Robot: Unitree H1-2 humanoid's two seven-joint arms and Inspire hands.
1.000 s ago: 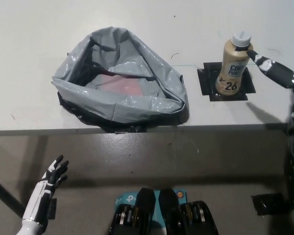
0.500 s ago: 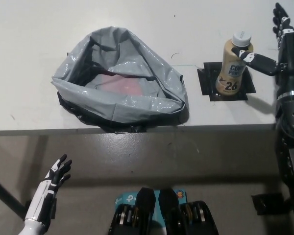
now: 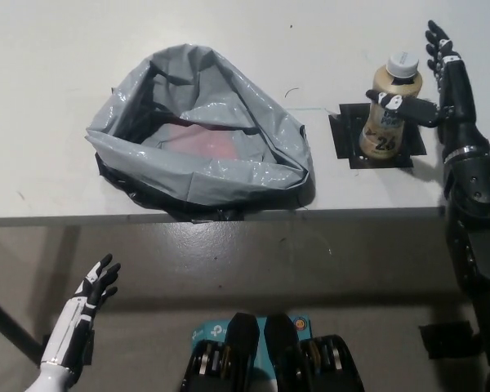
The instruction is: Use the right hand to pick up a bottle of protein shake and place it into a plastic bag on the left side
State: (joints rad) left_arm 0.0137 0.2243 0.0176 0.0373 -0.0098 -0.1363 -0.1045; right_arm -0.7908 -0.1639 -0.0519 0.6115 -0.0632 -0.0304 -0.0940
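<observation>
The folded rim (image 3: 196, 170) stands wide open on its own, so I expect the grey plastic bag (image 3: 200, 135) to hold its shape when I lower the bottle into it.
A tan protein shake bottle (image 3: 386, 108) with a white cap stands upright on a black square patch (image 3: 376, 136) at the table's right. My black right hand (image 3: 437, 86) is open right beside it: one finger lies across the bottle's front, the others reach up past its right side. The grey plastic bag (image 3: 200, 135) sits open on the table's left half, with something red inside. My white left hand (image 3: 88, 297) rests open at the lower left, below the table edge.
The white table (image 3: 57, 49) ends in a front edge across the picture's middle, with grey floor below it. A dark patch (image 3: 445, 340) lies on the floor at the lower right.
My right hand has moved left toward the bottle, and one finger now crosses the bottle's front. The bottle, the bag and my left hand have stayed where they were.
</observation>
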